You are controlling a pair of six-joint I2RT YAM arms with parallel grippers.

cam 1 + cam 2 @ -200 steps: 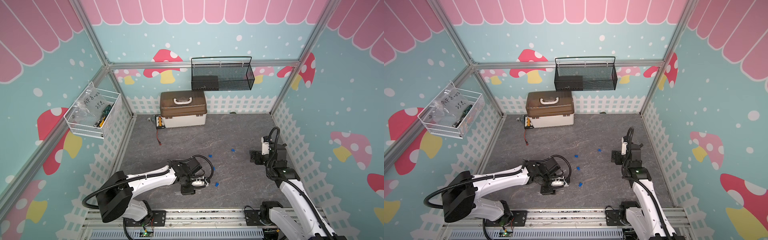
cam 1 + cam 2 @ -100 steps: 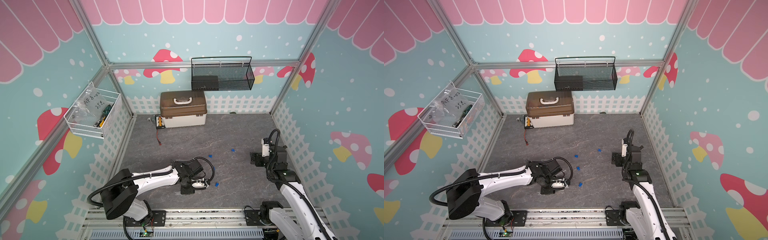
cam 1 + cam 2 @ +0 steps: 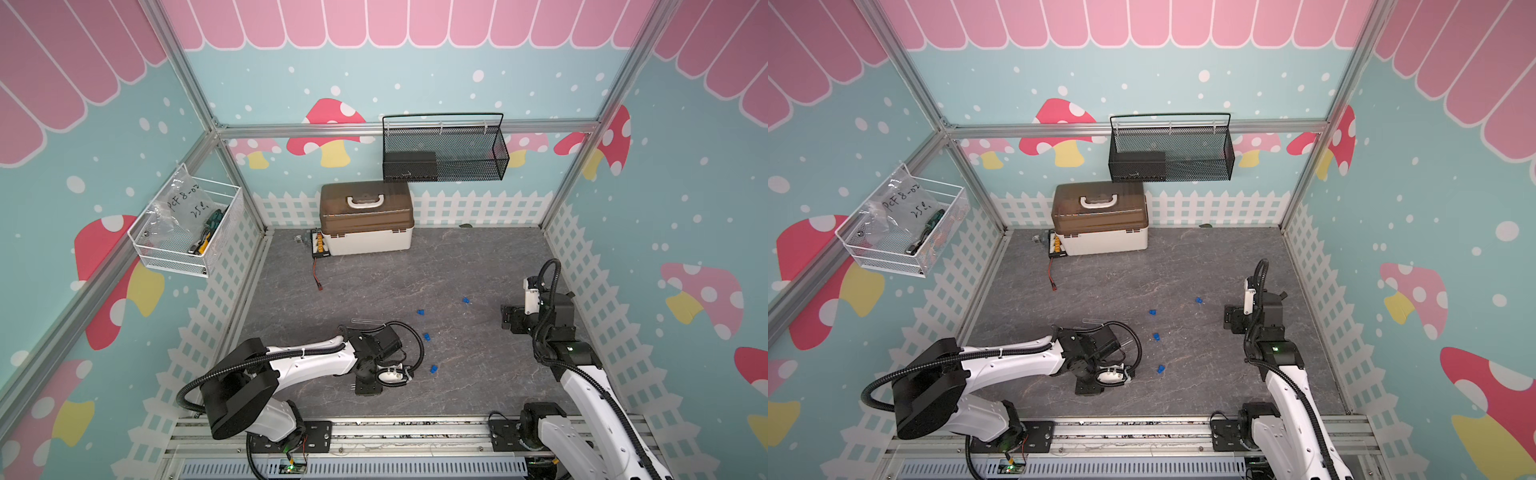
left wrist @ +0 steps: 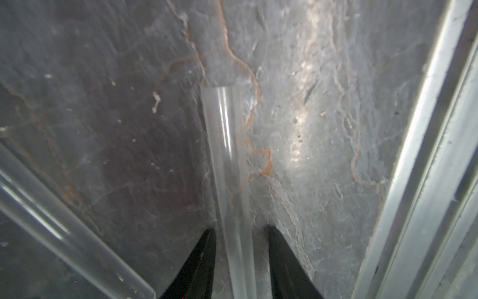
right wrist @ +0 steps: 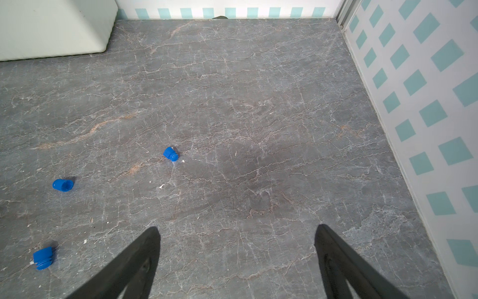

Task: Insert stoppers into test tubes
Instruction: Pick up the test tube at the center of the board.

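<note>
The test tube (image 4: 231, 199) is between the left gripper's fingers, far from the empty right gripper, so the robot should lift it and let the right gripper take the test tube's loose end (image 4: 222, 97).
In the left wrist view a clear test tube (image 4: 227, 160) lies on the grey floor and runs between my left gripper's (image 4: 239, 230) black fingertips. A narrow gap shows on each side of it, so the jaws are open around it. A second test tube (image 4: 51, 207) lies off to one side. In both top views the left gripper (image 3: 365, 386) is low near the front, with another test tube (image 3: 363, 321) behind the arm. Several blue stoppers (image 3: 426, 336) (image 3: 1156, 336) lie loose on the floor mid-way between the arms. My right gripper (image 5: 236, 227) hangs wide open and empty, with the nearest stopper (image 5: 170, 154) ahead of it.
A brown-lidded toolbox (image 3: 365, 216) stands at the back wall, with a small board and red wire (image 3: 318, 249) beside it. A black mesh basket (image 3: 444, 149) and a white wire basket (image 3: 187, 232) hang on the walls. An aluminium rail (image 4: 413, 155) runs close to the left gripper.
The left gripper's jaws have narrowed around the tube and the left arm has settled slightly lower and nearer the front. The right arm has barely moved.
</note>
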